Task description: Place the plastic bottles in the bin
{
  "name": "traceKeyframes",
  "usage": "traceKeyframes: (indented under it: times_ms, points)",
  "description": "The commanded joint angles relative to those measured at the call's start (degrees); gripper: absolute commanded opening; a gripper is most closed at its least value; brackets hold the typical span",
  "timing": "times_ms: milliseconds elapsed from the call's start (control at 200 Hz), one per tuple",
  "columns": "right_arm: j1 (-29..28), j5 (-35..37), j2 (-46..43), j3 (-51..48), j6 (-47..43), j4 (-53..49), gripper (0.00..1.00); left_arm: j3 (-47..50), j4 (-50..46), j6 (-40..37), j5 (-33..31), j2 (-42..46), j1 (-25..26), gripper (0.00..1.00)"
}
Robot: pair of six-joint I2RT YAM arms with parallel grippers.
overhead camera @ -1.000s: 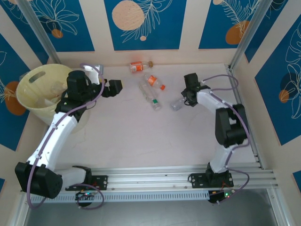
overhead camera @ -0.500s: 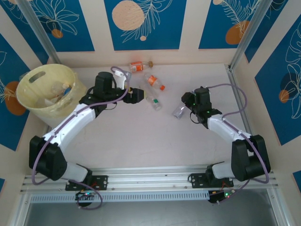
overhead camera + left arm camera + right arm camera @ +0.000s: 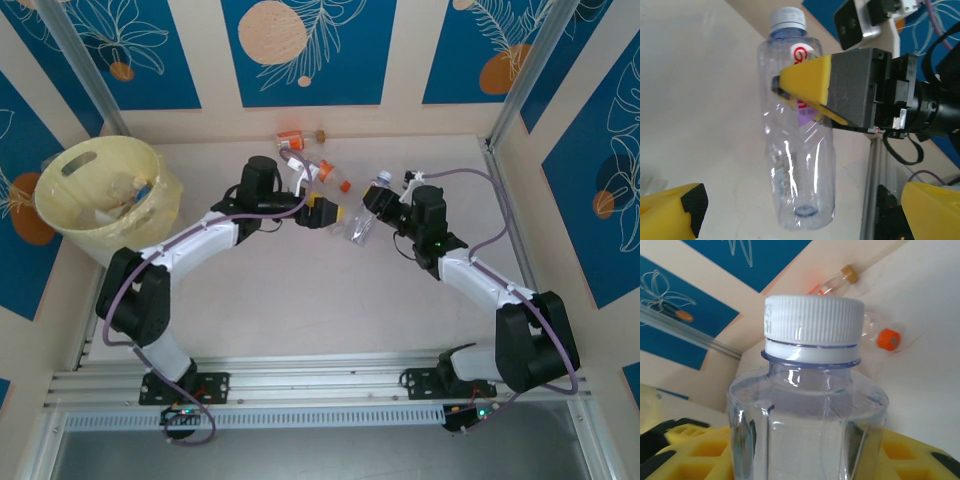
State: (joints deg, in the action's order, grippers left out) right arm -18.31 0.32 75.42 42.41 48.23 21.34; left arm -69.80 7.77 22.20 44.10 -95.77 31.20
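My right gripper has the bottle [image 3: 381,182] near its cap, far from the bin, so next my left gripper grabs the lower body [image 3: 358,231] and brings the bottle over.
A clear plastic bottle [image 3: 362,222] with a white cap hangs above the middle of the table, and my right gripper [image 3: 374,208] is shut on it. In the right wrist view the bottle [image 3: 805,425] stands between the yellow fingers [image 3: 687,452], cap up. My left gripper [image 3: 334,213] is open just left of the bottle. In the left wrist view the bottle [image 3: 797,165] hangs ahead, its base between my left gripper's [image 3: 802,200] spread fingers, apart from both. The pale-yellow bin [image 3: 70,215] stands at the far left with bottles inside.
An orange-labelled bottle [image 3: 290,141] lies by the back wall. An orange-capped bottle [image 3: 331,175] lies just behind the left gripper. The two arms nearly meet at the table's middle. An aluminium rail [image 3: 350,375] runs along the near edge.
The right gripper has closed on the clear bottle, lifted it off the table and carried it left. The left arm has swung from the bin across to the middle, toward the bottle.
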Motion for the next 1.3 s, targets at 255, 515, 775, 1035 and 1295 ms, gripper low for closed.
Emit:
traceKeyframes:
  times_ms: [255,515,775,1035,1295]
  points:
    - [-3.3,-8.0,-0.9,4.0,5.8,8.1,0.45,-1.4,-3.4,-10.9,-4.4,-1.4,5.8,1.0]
    - [-5.0,-9.2,-0.5,5.4,5.9,8.8,0.46,-4.7,-7.8,-14.1,-5.7,-4.3,6.9,0.95]
    - [-5.1,-9.5,-0.2,5.9,5.0,8.3,0.5,-6.1,-8.2,-13.1,-3.0,-5.7,6.9,0.67]
    - [-4.2,-10.5,-2.1,6.6,3.1,5.4,0.6,-6.1,-6.5,-11.2,-3.4,-5.6,6.5,0.54]
    - [-2.9,-8.5,-5.8,5.7,2.7,2.3,0.76,-5.4,-5.9,-10.7,-3.9,-5.6,6.2,0.49]
